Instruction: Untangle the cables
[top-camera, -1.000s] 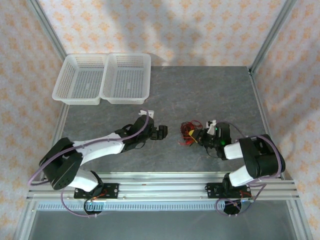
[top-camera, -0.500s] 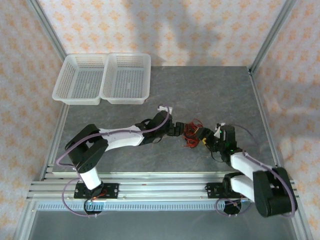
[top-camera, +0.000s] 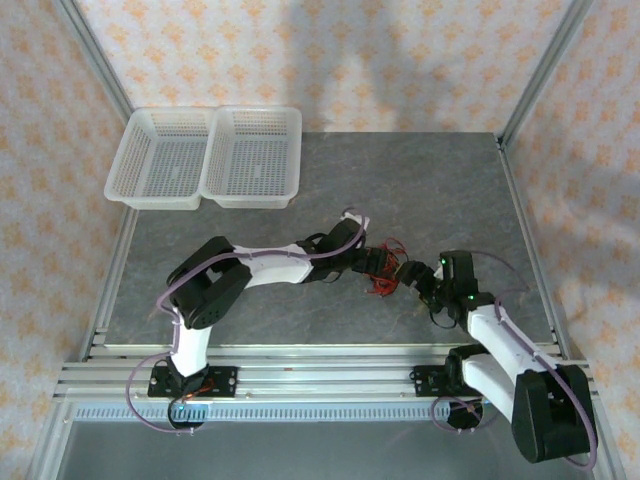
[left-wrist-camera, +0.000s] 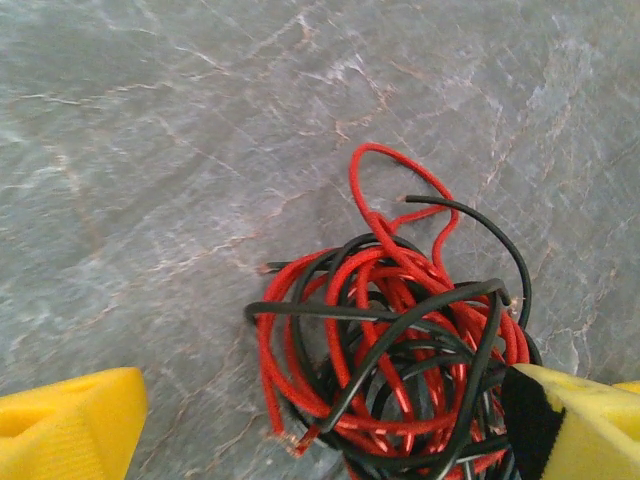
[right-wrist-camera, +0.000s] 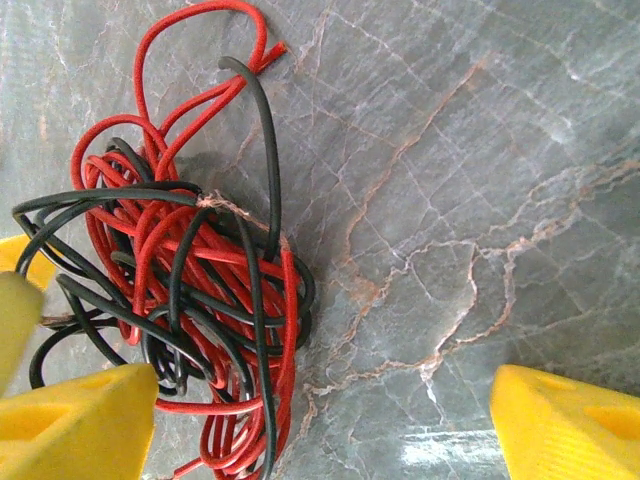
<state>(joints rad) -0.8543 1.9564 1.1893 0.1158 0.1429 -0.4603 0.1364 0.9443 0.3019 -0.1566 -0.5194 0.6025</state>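
Most of the clump (right-wrist-camera: 190, 270) is outside my right gripper's fingers, so I should move them over the red and black cables (right-wrist-camera: 275, 340) at the clump's edge before I close them.
The cables (top-camera: 385, 272) are a tangled clump of thin red and black wires lying on the grey table, right of centre. My left gripper (top-camera: 376, 262) has reached the clump from the left. In the left wrist view the cables (left-wrist-camera: 390, 360) lie between its open yellow fingertips (left-wrist-camera: 70, 425), crowded against the right one. My right gripper (top-camera: 418, 284) sits just right of the clump, open. In the right wrist view the cables (right-wrist-camera: 190, 270) lie beside its left fingertip (right-wrist-camera: 85, 420), and bare table fills most of the gap.
Two white mesh baskets (top-camera: 155, 203) (top-camera: 245, 202) stand side by side at the table's far left. Metal frame posts rise at the far corners (top-camera: 520, 110). The grey marbled tabletop (top-camera: 430, 190) stretches beyond the clump.
My right gripper has opened, let go of the cables and drawn back slightly to the right. My left arm has swung right until its open gripper is at the clump.
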